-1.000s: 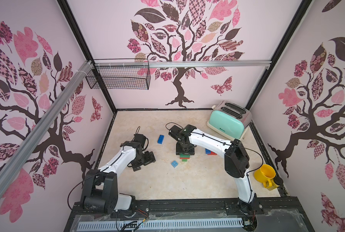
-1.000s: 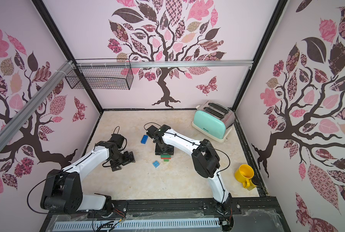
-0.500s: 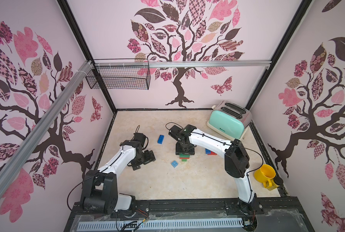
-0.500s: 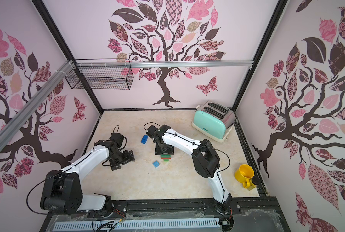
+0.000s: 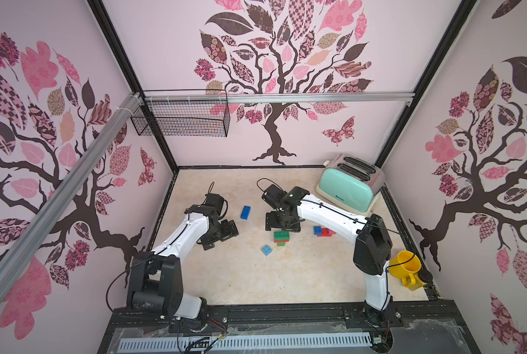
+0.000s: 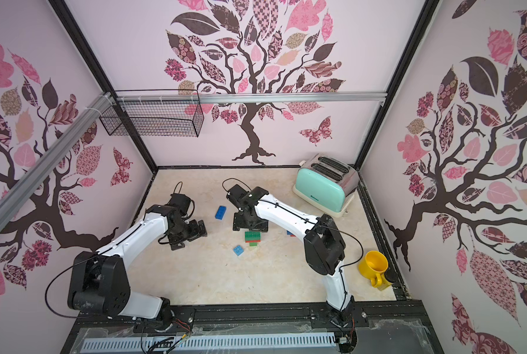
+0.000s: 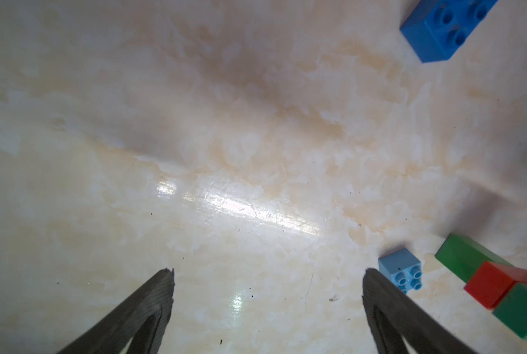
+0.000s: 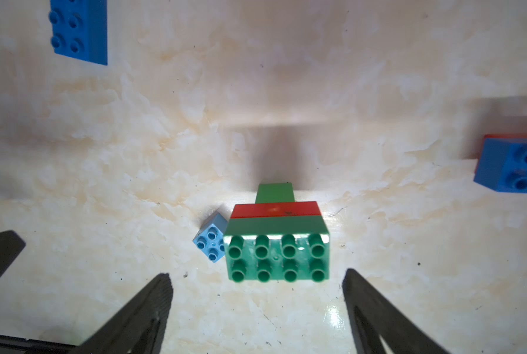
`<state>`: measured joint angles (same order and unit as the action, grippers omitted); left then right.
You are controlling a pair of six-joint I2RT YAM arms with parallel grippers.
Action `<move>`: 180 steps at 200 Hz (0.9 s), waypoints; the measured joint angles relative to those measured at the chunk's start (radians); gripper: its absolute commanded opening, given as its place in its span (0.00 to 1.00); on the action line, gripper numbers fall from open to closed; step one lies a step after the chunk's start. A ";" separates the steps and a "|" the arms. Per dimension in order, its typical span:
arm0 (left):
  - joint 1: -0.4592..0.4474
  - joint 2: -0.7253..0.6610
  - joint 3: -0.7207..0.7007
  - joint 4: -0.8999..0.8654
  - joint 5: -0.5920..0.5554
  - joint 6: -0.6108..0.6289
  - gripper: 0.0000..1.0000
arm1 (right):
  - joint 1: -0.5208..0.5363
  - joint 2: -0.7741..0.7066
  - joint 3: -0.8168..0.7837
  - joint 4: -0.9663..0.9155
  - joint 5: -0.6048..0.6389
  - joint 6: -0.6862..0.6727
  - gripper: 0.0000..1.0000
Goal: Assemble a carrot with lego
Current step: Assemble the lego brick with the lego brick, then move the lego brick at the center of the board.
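Observation:
The dark blue brick (image 5: pixel 245 212) is crooked to the stack on my left gripper's side. My left gripper should turn the brick crosswise and take hold of its ends (image 5: pixel 244 217).
The partly built carrot (image 8: pixel 276 245) stands on the table: a wide green studded brick on top, a red layer under it, and a small green brick at the bottom. It shows in both top views (image 5: pixel 281 237) (image 6: pixel 253 237). My right gripper (image 8: pixel 256 282) hangs open just behind it, with the jaws wide apart and nothing between them. A small light blue lego brick (image 8: pixel 211 242) lies beside the stack. My left gripper (image 7: pixel 268 272) is open over bare table, left of that brick (image 7: pixel 400 272). A dark blue oblong brick (image 5: pixel 245 212) lies farther back.
A blue and red brick cluster (image 5: pixel 323 231) lies right of the stack, under my right arm. A mint toaster (image 5: pixel 348 184) stands at the back right, a yellow mug (image 5: pixel 404 269) at the right edge. A wire basket (image 5: pixel 182 118) hangs on the back left wall.
My right gripper's jaws have opened wide and let go of the stack, which now stands free. The left jaws have opened slightly more; that arm has moved a little toward the back.

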<state>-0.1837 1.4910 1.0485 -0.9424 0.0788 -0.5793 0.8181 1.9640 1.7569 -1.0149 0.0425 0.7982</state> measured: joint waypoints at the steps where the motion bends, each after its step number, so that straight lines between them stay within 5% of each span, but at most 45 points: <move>1: 0.000 0.002 0.002 0.000 -0.001 0.000 0.98 | -0.002 -0.003 -0.003 0.000 -0.001 -0.002 0.92; 68: 0.000 0.261 0.256 0.024 -0.051 0.001 0.97 | -0.042 -0.141 -0.138 0.034 -0.013 -0.041 0.99; 137: -0.004 0.609 0.599 0.019 -0.108 0.025 0.85 | -0.080 -0.269 -0.229 0.047 -0.020 -0.077 0.99; 180: -0.029 0.711 0.698 -0.016 -0.121 0.040 0.82 | -0.134 -0.303 -0.255 0.051 -0.022 -0.100 1.00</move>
<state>-0.2131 2.2017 1.7462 -0.9581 -0.0422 -0.5392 0.6846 1.6611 1.5021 -0.9642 0.0208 0.6987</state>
